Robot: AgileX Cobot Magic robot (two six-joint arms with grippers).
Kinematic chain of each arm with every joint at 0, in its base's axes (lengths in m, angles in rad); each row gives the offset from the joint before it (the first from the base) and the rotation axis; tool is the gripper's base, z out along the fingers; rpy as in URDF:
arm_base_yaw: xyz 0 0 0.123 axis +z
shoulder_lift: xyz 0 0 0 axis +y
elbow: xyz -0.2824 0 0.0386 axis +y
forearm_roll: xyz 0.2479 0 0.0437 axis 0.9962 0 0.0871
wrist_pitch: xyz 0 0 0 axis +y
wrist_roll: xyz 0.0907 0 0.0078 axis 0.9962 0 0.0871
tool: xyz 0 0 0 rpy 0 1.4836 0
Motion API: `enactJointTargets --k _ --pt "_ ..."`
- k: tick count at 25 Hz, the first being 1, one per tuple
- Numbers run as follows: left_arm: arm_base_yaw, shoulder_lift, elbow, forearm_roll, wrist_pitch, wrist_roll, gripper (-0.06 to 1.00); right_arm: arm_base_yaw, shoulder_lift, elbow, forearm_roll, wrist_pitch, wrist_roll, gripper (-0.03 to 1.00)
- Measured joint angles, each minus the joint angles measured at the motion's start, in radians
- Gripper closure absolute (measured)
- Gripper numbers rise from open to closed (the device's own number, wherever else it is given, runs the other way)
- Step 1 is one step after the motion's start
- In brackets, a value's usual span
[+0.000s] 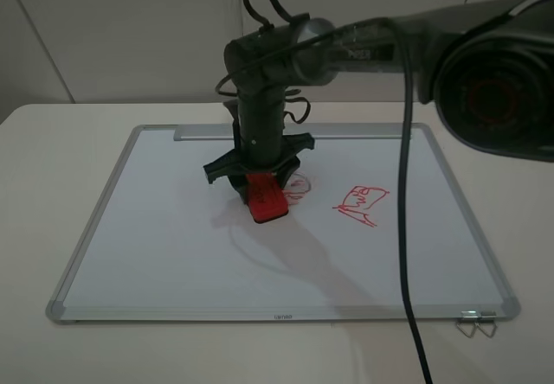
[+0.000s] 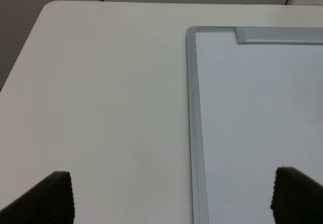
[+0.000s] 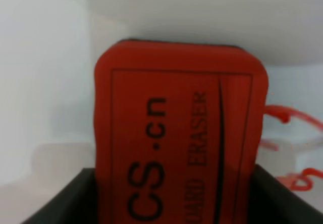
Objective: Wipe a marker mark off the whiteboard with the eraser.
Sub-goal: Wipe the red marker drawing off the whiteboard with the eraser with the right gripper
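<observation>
My right gripper has the eraser's edge beside red lines of the marker mark (image 1: 298,188), so it should sweep the eraser back over them toward the angular scribble (image 1: 362,202) before it lifts off.
The whiteboard (image 1: 173,228) lies flat on the table. My right gripper (image 1: 260,179) reaches across to its middle and is shut on the red eraser (image 1: 266,198), which slants down to the board surface. The eraser (image 3: 179,138) fills the right wrist view, lettering up, held between dark fingers (image 3: 70,199). The marker mark (image 1: 299,187) shows just right of the eraser, partly hidden by the gripper; its red lines (image 3: 292,117) appear beside the eraser's edge. My left gripper (image 2: 174,199) is open over the whiteboard's left frame (image 2: 194,133), off the high view.
An angular red scribble (image 1: 362,204) sits further right on the board. A black cable (image 1: 407,228) hangs down across the board's right part. A binder clip (image 1: 476,322) lies at the near right corner. The tray strip (image 1: 208,131) runs along the far edge.
</observation>
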Motion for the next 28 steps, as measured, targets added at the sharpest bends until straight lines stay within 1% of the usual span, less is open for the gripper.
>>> enactJointTargets --k 4,12,17,20,22,28 --pt "0.000 0.000 0.000 0.000 0.000 0.000 0.17 -0.057 0.010 -0.005 0.011 -0.004 -0.021 0.47" --pt "0.000 0.000 0.000 0.000 0.000 0.000 0.17 -0.159 0.033 -0.019 0.057 0.009 -0.025 0.47" --pt "0.000 0.000 0.000 0.000 0.000 0.000 0.17 -0.218 0.035 -0.023 0.055 0.018 -0.033 0.47" --pt "0.000 0.000 0.000 0.000 0.000 0.000 0.17 -0.249 0.035 -0.023 0.022 0.025 -0.036 0.47" --pt "0.000 0.000 0.000 0.000 0.000 0.000 0.17 -0.263 0.036 -0.023 0.022 0.029 -0.036 0.47" --pt "0.000 0.000 0.000 0.000 0.000 0.000 0.17 -0.260 0.037 -0.025 0.030 0.035 -0.038 0.47"
